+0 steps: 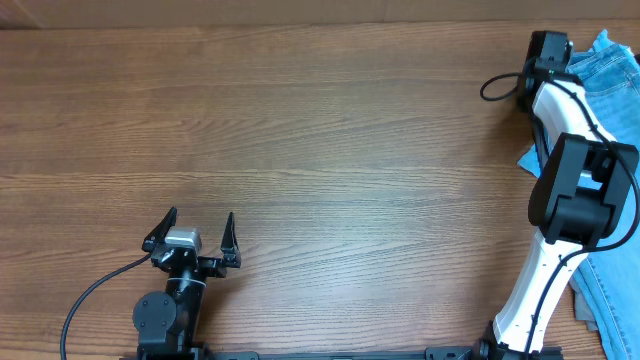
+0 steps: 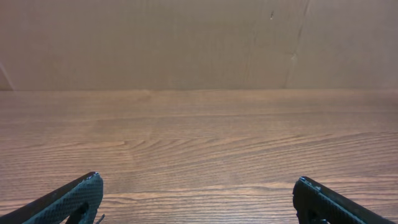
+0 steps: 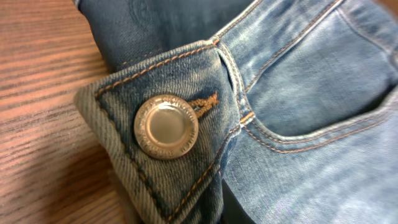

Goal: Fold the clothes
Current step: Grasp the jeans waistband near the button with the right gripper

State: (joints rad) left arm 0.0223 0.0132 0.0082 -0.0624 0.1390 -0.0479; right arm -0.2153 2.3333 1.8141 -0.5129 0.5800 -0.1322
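My right gripper should keep hold of the jeans' waistband (image 3: 165, 81) and keep pulling to the wood (image 1: 125, 170) beyond my left gripper until the jeans' legs are straight, because that wood is clear.
The light-blue denim jeans (image 1: 612, 75) lie in a heap along the table's right edge. In the right wrist view their waistband corner with the metal button (image 3: 166, 126) and a front pocket (image 3: 323, 99) fill the frame. My right gripper (image 1: 552, 62) is over the heap's far left edge. Its fingers are mostly hidden by the denim. One dark finger (image 3: 239, 211) shows between the folds, and the gripper looks shut on the waistband. My left gripper (image 1: 200, 217) is open and empty near the front left, over bare wood (image 2: 198, 178).
The wooden table (image 1: 320, 140) spreads between the arms. More denim (image 1: 612, 290) and a bit of grey cloth (image 1: 583, 306) lie at the front right behind the right arm. A brown wall (image 2: 186, 43) stands beyond the far edge.
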